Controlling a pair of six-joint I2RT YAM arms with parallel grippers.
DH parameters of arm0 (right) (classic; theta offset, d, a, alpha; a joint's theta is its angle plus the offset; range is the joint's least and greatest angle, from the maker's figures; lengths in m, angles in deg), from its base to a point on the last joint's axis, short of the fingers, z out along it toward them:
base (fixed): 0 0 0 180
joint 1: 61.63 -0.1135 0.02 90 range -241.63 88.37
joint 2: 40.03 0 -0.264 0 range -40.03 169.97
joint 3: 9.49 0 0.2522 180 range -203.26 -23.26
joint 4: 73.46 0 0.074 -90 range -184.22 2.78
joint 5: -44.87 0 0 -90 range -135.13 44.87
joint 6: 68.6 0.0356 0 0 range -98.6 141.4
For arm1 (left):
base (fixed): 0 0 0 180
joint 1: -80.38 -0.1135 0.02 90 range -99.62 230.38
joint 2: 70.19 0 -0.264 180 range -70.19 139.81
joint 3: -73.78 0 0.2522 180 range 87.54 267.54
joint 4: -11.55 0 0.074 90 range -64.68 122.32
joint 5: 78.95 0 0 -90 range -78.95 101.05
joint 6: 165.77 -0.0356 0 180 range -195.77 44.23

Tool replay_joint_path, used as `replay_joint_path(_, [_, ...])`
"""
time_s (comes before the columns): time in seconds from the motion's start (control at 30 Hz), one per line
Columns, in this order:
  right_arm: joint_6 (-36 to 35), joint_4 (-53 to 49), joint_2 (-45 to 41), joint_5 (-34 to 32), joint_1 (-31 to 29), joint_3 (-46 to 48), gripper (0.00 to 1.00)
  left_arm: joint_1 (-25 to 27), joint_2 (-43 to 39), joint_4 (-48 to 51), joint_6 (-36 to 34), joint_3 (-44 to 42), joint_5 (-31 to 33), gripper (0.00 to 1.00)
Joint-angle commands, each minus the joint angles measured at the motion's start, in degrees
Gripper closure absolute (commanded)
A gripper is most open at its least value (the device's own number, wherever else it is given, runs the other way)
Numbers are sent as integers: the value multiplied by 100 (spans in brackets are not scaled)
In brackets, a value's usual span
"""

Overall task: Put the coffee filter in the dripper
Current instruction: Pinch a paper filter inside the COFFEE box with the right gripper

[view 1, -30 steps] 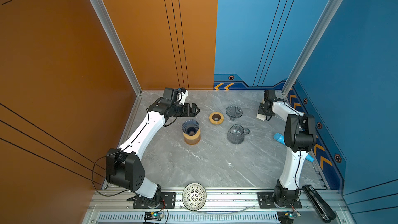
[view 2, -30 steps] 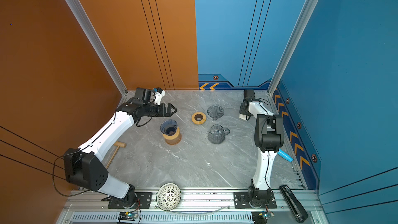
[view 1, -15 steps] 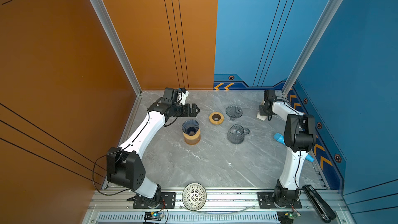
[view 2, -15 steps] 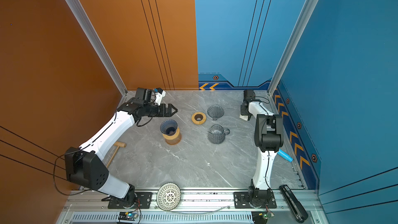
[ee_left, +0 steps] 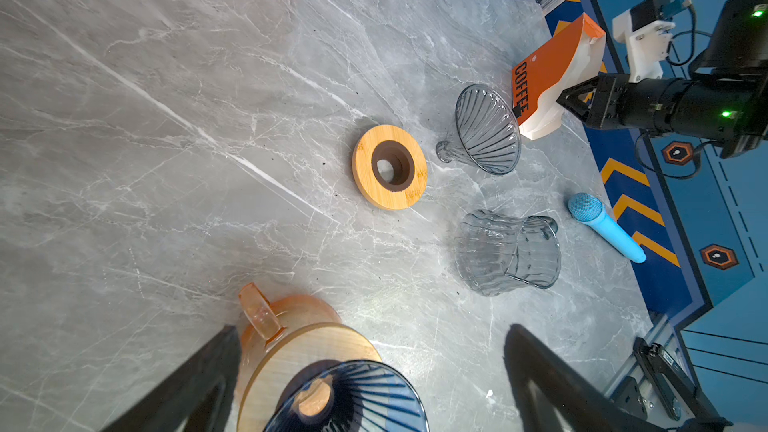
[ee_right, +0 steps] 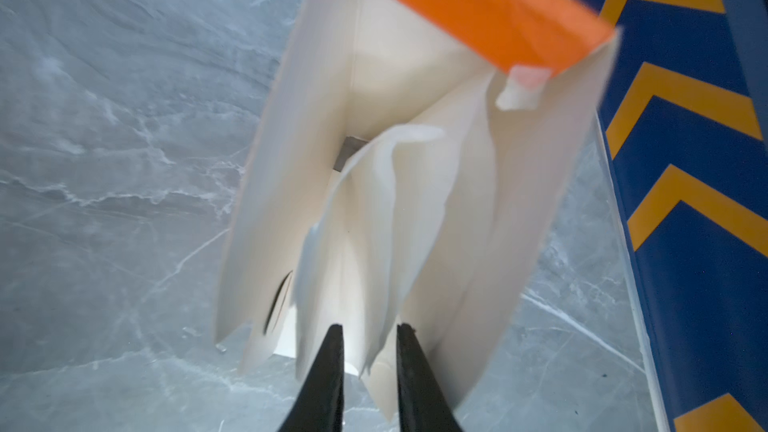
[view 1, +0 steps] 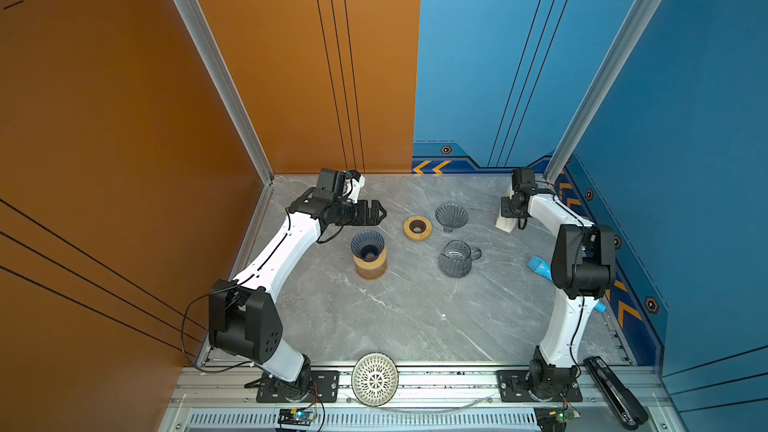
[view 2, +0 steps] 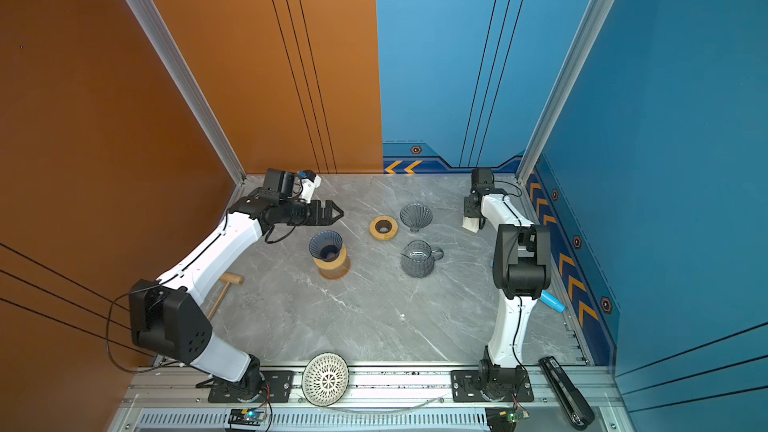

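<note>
One edge of the filter point(ee_right: 304, 296) is outside my right gripper's fingers. I should therefore keep the fingers open as they are, go toward the box's side point(ee_right: 260, 224) and grip the filter there.
A dark blue ribbed dripper point(view 1: 368, 245) point(view 2: 326, 245) point(ee_left: 349, 396) sits on a wooden collar on an amber carafe, left of centre. My left gripper point(view 1: 380, 213) point(view 2: 338, 213) point(ee_left: 374, 330) hovers just behind it, open and empty. By the right wall stands an orange and white filter box point(view 1: 508, 222) point(view 2: 471, 222) point(ee_left: 548, 76). White coffee filters point(ee_right: 374, 222) stick out of it. My right gripper point(ee_right: 370, 326) point(ee_left: 561, 99) is at the box mouth, jaws a narrow gap apart, with a filter's edge in the gap.
A second grey dripper point(view 1: 451, 216) stands upright near a wooden ring point(view 1: 417, 227). A glass pitcher point(view 1: 456, 258) stands mid-table. A blue microphone point(view 1: 540, 266) lies by the right wall, a mallet point(view 2: 226, 284) under the left arm, a white lattice bowl point(view 1: 375, 379) on the front rail.
The right gripper's jaws have parted slightly at the filter box. Both arms have shifted slightly, the right one more visibly.
</note>
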Motion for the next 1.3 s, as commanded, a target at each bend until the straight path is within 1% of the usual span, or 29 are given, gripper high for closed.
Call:
replay_joint_path(0.0, [176, -228, -412, 92, -101, 39, 75, -25, -7, 105, 5, 182, -159, 1])
replay_joint_path(0.13, [182, -226, -663, 142, -239, 162, 75, -30, -36, 110, -22, 162, -108, 1])
replay_joint_path(0.23, [227, -256, -689, 234, -320, 171, 76, -35, -44, 106, -31, 131, -88, 1])
replay_joint_path(0.63, [356, -273, -29, 201, -278, -142, 78, -49, -79, 145, -66, 64, -87, 1])
replay_joint_path(1.07, [332, -270, 230, 199, -138, -235, 79, -49, -56, 148, -57, 83, -96, 2])
replay_joint_path(1.27, [228, -243, 293, 373, -128, -242, 79, -46, -70, 151, -39, 83, -100, 2])
